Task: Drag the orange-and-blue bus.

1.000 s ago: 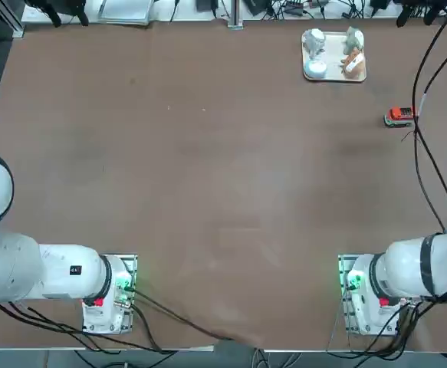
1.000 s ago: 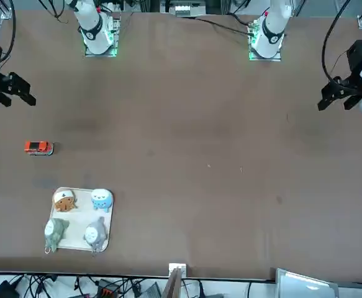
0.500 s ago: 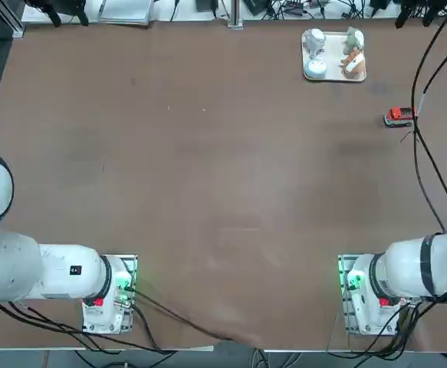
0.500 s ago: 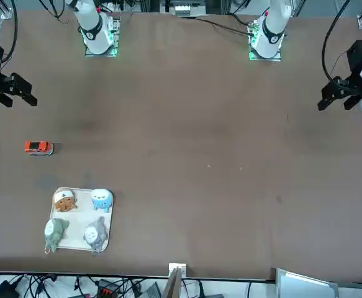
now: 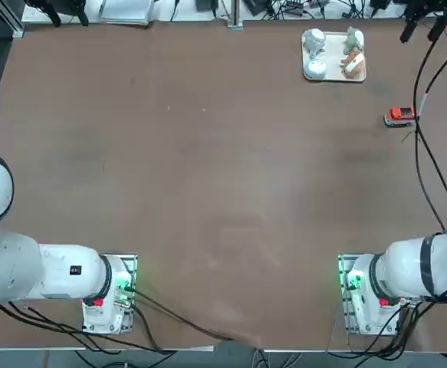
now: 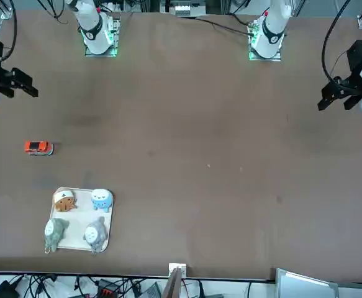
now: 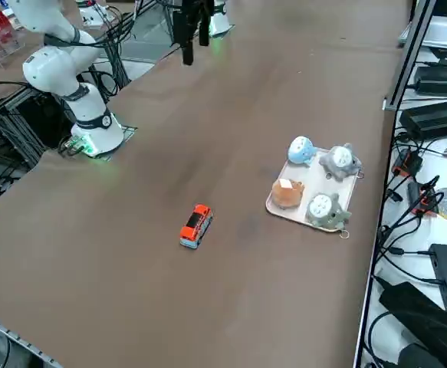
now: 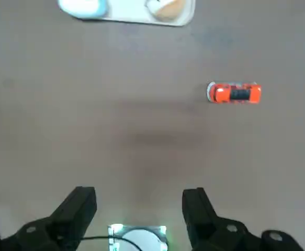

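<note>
The bus [image 6: 39,148] is standing roof up and its pale bumper [image 8: 211,92] faces open table, so I expect it to move bumper-first and stay upright when the robot drags it.
The orange-and-blue bus [image 5: 399,116] is a tiny red-orange toy lying alone on the brown table near the far right, also seen in the front view [image 6: 38,148] and the right side view [image 7: 195,225]. My right gripper [image 5: 422,27] hangs high above the table, well apart from the bus. In the wrist view its two black fingers [image 8: 81,209] stand wide open with nothing between them. The bus [image 8: 234,93] lies on the table beyond the right gripper [image 8: 139,209] and off to one side of it.
A pale tray [image 5: 332,54] with several small plush figurines sits at the far edge, a short way from the bus; it also shows in the front view [image 6: 78,214] and side view [image 7: 304,195]. Cables [image 5: 430,169] run from the right arm along the table's right side.
The right gripper has shifted slightly while staying high and open. The bus and the tray have not moved.
</note>
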